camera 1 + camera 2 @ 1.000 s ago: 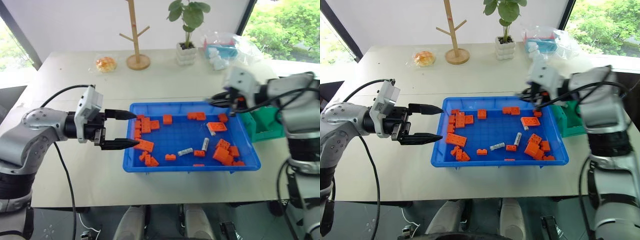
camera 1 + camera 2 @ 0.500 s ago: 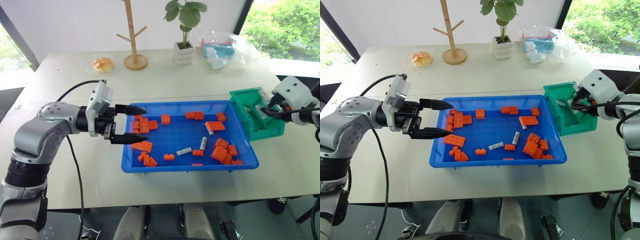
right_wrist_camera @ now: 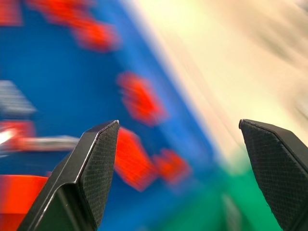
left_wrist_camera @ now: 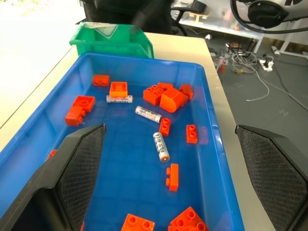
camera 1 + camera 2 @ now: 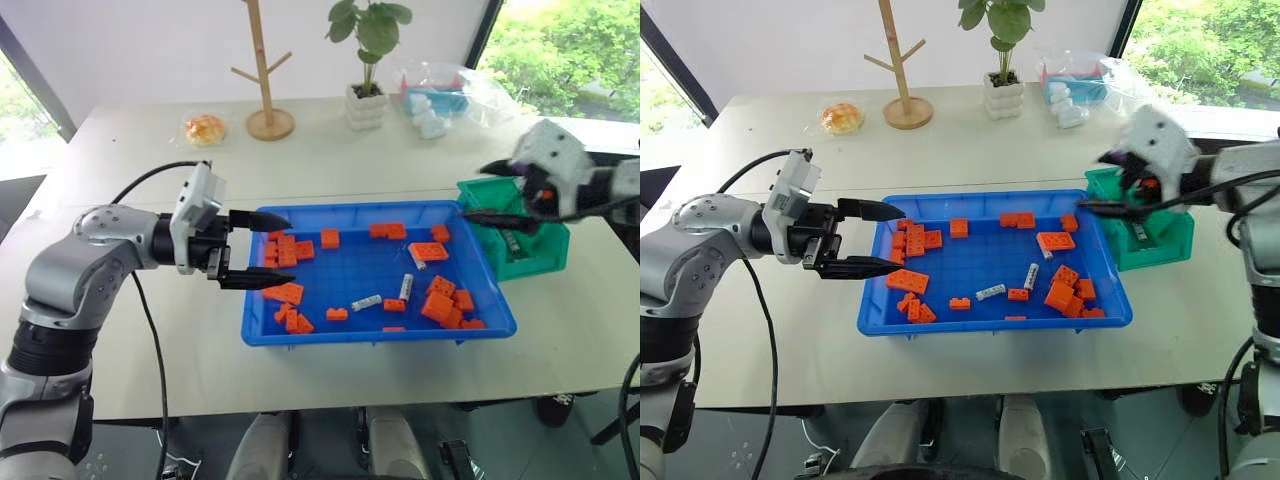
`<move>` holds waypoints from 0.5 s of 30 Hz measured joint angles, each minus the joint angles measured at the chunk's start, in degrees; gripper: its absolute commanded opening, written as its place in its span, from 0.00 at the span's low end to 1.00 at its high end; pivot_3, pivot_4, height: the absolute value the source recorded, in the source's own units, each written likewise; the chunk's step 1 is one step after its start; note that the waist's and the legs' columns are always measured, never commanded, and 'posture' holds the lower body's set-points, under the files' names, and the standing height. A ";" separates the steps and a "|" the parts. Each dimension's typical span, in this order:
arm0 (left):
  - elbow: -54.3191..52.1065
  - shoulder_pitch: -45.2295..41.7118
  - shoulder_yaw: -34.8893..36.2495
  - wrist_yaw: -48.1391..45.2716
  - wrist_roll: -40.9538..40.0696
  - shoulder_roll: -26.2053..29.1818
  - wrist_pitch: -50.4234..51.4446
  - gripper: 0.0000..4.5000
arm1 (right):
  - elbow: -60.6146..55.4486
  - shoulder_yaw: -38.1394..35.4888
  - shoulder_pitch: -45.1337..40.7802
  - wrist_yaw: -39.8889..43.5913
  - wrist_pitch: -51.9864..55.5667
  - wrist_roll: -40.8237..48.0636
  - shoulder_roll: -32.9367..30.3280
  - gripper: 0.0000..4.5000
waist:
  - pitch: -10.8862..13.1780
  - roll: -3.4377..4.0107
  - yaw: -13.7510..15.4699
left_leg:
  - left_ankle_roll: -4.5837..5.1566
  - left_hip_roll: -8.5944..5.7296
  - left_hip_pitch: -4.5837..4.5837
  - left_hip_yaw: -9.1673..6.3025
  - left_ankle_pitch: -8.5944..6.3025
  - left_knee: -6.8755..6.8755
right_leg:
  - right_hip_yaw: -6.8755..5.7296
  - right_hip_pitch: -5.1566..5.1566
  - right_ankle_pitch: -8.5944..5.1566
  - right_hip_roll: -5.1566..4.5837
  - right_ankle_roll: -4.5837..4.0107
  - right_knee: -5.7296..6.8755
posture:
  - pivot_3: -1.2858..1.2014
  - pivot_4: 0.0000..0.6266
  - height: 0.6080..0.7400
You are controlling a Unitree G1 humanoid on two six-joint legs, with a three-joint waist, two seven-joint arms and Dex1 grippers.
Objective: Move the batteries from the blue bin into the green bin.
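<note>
I should carry on with my right gripper to the battery (image 5: 367, 302) nearest my left gripper and close it across the battery's body, as both long sides there are free of bricks.
The blue bin (image 5: 375, 334) sits mid-table and holds several orange bricks and three silver-white batteries (image 5: 367, 301), (image 5: 407, 287), (image 5: 417, 258). In the left wrist view the batteries (image 4: 148, 113) lie among the bricks. The green bin (image 5: 545, 250) stands against the blue bin's right end, with a pale battery (image 5: 507, 240) inside it. My right gripper (image 5: 488, 192) hangs open and empty over the green bin's far-left corner, its fingers (image 3: 86, 178) spread wide. Over the blue bin's left rim my left gripper (image 5: 283, 252) is open and empty, pointing right.
At the back of the table stand a wooden peg stand (image 5: 268, 122), a bread roll (image 5: 205, 128), a potted plant (image 5: 368, 100) and a clear bag of items (image 5: 445, 95). Bare tabletop lies in front of and left of the blue bin.
My right gripper left the blue bin shut, reached the green bin, opened, and now swings back left toward the blue bin. The left gripper stays put.
</note>
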 measured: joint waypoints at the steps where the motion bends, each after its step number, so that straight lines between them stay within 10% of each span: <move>1: -0.02 -0.01 0.00 0.02 0.00 0.00 0.00 1.00 | -0.52 2.85 -0.05 1.51 -0.56 0.23 1.08 0.91 | 0.03 -0.05 0.01 | 0.00 -0.01 -0.01 0.00 0.00 0.02 | 0.00 0.00 0.00 -0.01 0.00 0.00 | 0.52 0.24 0.64; 15: -4.12 2.99 2.33 1.97 -1.45 1.76 1.40 1.00 | 8.18 21.88 -1.86 3.86 -10.28 -7.65 11.24 0.91 | 0.09 -0.09 0.20 | 0.01 -0.05 -0.12 -0.06 -0.02 0.23 | -0.01 -0.02 0.00 -0.03 0.01 0.02 | 0.52 0.24 0.64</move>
